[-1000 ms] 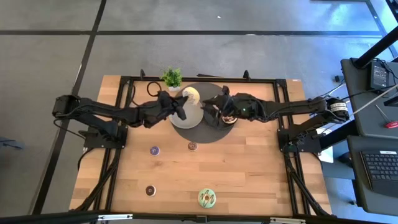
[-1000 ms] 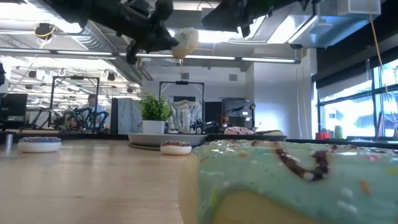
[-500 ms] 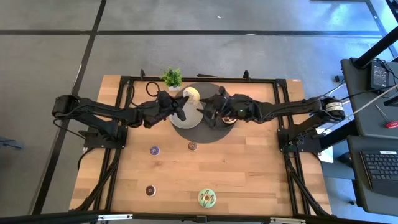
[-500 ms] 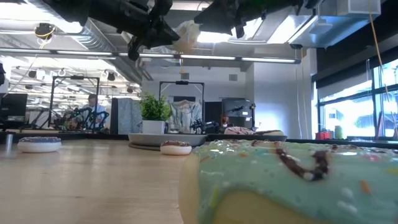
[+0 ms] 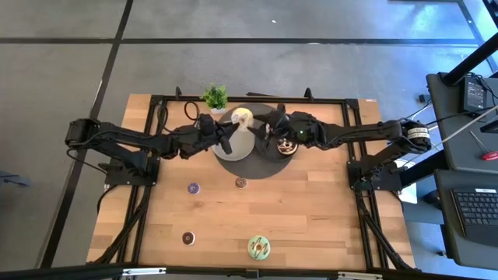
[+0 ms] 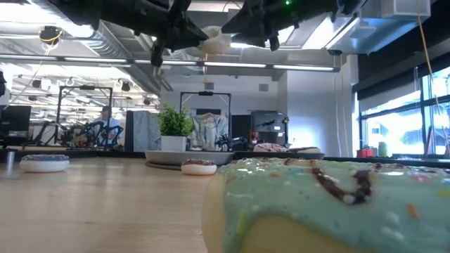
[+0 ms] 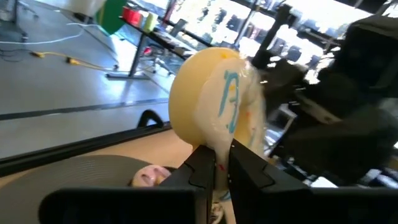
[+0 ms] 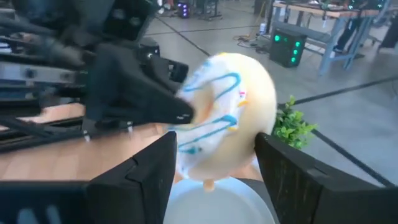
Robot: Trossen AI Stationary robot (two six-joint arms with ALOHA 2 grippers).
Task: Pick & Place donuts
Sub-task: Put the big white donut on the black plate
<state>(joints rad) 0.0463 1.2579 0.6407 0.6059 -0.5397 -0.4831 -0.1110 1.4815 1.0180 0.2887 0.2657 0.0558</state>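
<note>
The robot's left gripper has the white donut, but the dark plate (image 5: 270, 150) is on the right gripper's side, so the robot should pass the donut (image 5: 243, 117) to its right gripper.
The white donut with blue icing stripes (image 5: 242, 117) (image 8: 224, 124) (image 6: 213, 43) is in the air over the light grey plate (image 5: 233, 148). My left gripper (image 5: 231, 129) (image 7: 221, 163) is shut on it. My right gripper (image 5: 268, 128) (image 8: 217, 146) is open, facing it from the right, one finger on each side of the donut; I cannot tell whether they touch. A chocolate donut (image 5: 287, 147) lies on the dark plate (image 5: 261, 165). The green donut (image 5: 259, 247) (image 6: 330, 204) lies flat near the table's near edge. Tiny purple (image 5: 193, 187), brown (image 5: 241, 182) and dark (image 5: 187, 237) donuts lie on the wood. My left gripper pinches the white donut's rim (image 7: 219, 144) between its two fingers (image 7: 203, 167), coming roughly level from the table's left. The donut stands on edge above the fingertips, lifted clear of the plate.
A small potted plant (image 5: 215, 98) stands at the far edge just behind the plates. The two arms meet over the plates at the table's far middle. Bare wood (image 5: 311, 210) stretches across the near half around the small donuts.
My left gripper has raised the white donut a little and turned it. My right gripper has moved from over the dark plate toward the far edge and toward the donut, ending with its fingers around it.
</note>
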